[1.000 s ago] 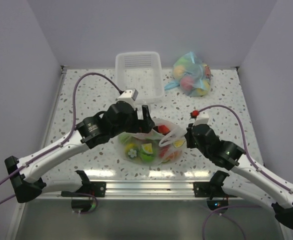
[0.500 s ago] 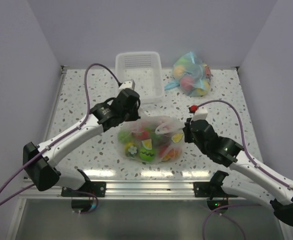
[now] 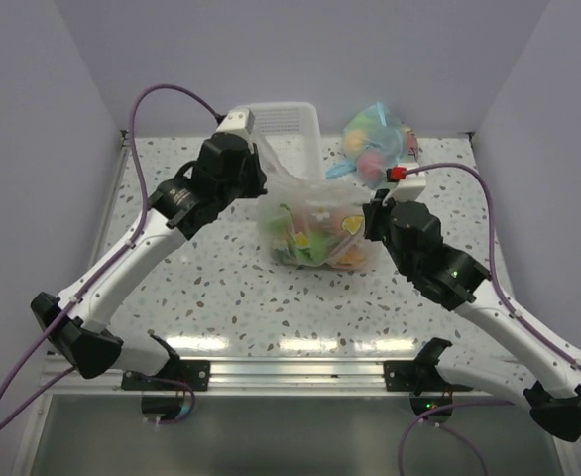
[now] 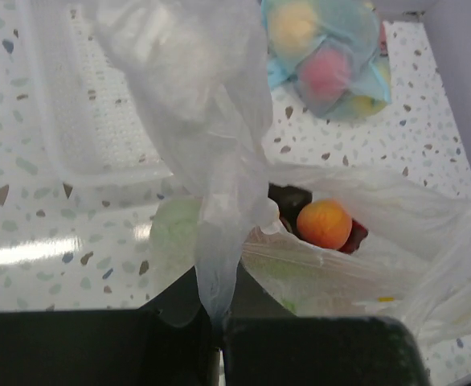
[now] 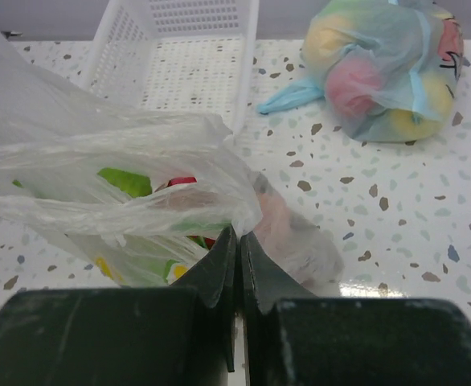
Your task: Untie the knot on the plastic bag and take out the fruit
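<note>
I should use my left gripper to bring the twisted piece of plastic down toward the front (image 3: 243,286) and open the bag, because that piece runs up toward the basket and plastic covers the fruit (image 3: 315,226).
The plastic bag (image 3: 310,230), clear and crinkly, hangs stretched between my two grippers over the middle of the table. My left gripper (image 3: 260,178) is shut on a twisted whitish strip of the bag's rim (image 4: 219,241), in front of the basket. My right gripper (image 3: 372,221) is shut on the opposite rim (image 5: 234,211). The bag's mouth gapes in the left wrist view, with an orange fruit (image 4: 324,223) inside. Green, red and yellow fruit (image 5: 128,182) show through the plastic. The knot does not show in any view.
A white basket (image 3: 300,119) stands at the back, partly behind the left wrist. A blue-tinted bag (image 3: 380,147) of pastel fruit lies to its right. Walls close the table on the left, back and right.
My left gripper has shut on the bag's rim and swung up and back toward the basket. The right gripper followed, and the bag rose and moved toward the back, stretched between them.
</note>
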`<state>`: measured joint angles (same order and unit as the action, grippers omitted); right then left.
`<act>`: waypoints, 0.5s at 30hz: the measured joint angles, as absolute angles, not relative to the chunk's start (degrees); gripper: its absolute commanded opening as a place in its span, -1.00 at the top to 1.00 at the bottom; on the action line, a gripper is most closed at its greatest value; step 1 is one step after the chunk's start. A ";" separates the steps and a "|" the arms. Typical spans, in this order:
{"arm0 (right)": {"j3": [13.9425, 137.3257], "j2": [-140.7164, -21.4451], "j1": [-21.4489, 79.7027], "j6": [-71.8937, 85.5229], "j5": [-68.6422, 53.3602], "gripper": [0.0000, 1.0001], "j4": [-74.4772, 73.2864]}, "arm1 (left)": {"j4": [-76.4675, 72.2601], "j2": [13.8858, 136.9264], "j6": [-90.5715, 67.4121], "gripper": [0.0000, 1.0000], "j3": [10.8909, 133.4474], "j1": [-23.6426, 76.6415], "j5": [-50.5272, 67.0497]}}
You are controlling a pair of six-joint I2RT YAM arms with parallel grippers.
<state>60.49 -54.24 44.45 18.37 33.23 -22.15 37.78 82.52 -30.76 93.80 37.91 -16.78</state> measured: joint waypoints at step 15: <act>42.70 -44.58 44.18 29.91 16.99 -0.70 -35.66 | 25.93 52.75 -39.92 1.00 40.49 39.97 -4.75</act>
